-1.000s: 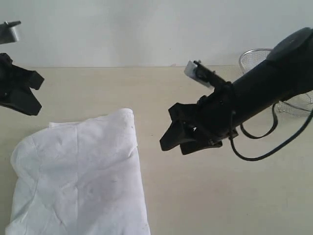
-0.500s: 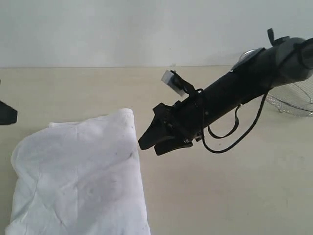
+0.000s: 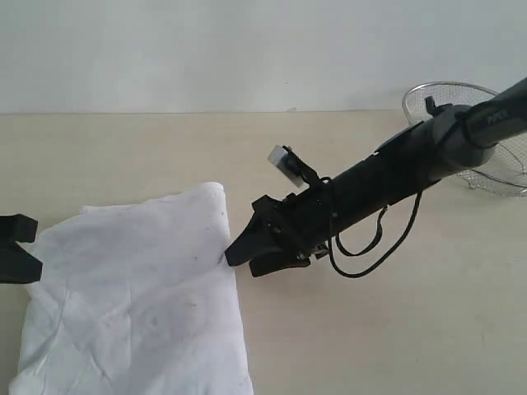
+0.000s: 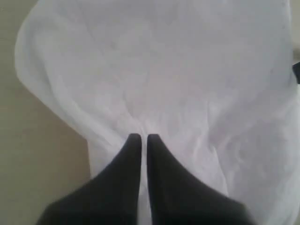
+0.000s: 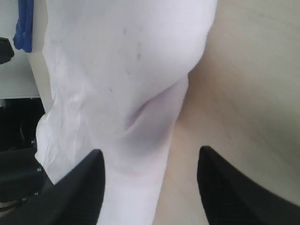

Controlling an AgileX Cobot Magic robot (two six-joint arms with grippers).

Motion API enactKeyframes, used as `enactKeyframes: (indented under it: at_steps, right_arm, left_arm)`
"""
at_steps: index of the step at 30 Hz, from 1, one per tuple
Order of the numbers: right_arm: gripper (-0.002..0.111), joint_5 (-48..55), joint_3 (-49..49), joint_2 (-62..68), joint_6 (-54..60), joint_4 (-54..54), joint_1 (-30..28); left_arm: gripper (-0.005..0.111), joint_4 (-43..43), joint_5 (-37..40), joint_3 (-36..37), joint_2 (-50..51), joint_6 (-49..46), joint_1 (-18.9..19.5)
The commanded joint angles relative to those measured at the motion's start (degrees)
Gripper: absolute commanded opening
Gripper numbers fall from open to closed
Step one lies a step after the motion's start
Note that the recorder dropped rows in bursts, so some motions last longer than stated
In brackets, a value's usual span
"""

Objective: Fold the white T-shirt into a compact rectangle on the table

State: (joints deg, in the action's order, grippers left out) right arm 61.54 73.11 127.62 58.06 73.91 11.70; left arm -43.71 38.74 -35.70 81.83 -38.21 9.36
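The front part (image 3: 181, 354) of the white T-shirt (image 3: 156, 263) is spread out flat, so the T-shirt will stay spread as it slides along when the robot drags it toward the wall.
The white T-shirt (image 3: 132, 280) lies partly folded and rumpled at the front left of the table (image 3: 370, 329); no lettering shows. My right gripper (image 3: 239, 262) is low at the shirt's right edge, open. In the right wrist view the right gripper (image 5: 150, 152) straddles that edge, with the shirt (image 5: 122, 70) by one finger and bare table (image 5: 243, 70) by the other. My left gripper (image 3: 20, 255) is at the shirt's left edge. In the left wrist view the left gripper (image 4: 143, 138) is shut over the shirt (image 4: 164, 70), with no cloth visibly pinched.
A silver wire-mesh basket (image 3: 449, 85) stands at the back right, behind the right arm. Bare tabletop stretches to the right of the shirt and behind it. A pale wall rises past the table's far edge.
The right arm has swung down and left, bringing its open jaws to the shirt's right edge. The left gripper has dropped from the upper left to the shirt's left edge.
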Motion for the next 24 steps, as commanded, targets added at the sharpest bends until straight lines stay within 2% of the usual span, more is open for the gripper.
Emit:
enactKeyframes:
  at_steps: [1,11,20,24]
  right_arm:
    - [0.053,-3.4,0.23,-0.07,1.19,1.93,1.69]
    - [0.053,-7.05,0.23,0.49,0.55,2.18,4.31]
    - [0.053,0.44,0.23,3.9,0.9,5.62,4.31]
    - [0.053,-0.63,0.23,3.9,1.37,5.0,7.68]
  left_arm:
    - [0.004,2.92,-1.62,0.11,3.4,-0.25,0.26]
    - [0.004,5.27,-3.74,0.11,5.51,0.0,0.26]
    - [0.004,5.19,-6.49,0.11,6.77,0.0,0.26]
    - [0.004,3.82,-7.34,0.0,9.04,0.26,0.26]
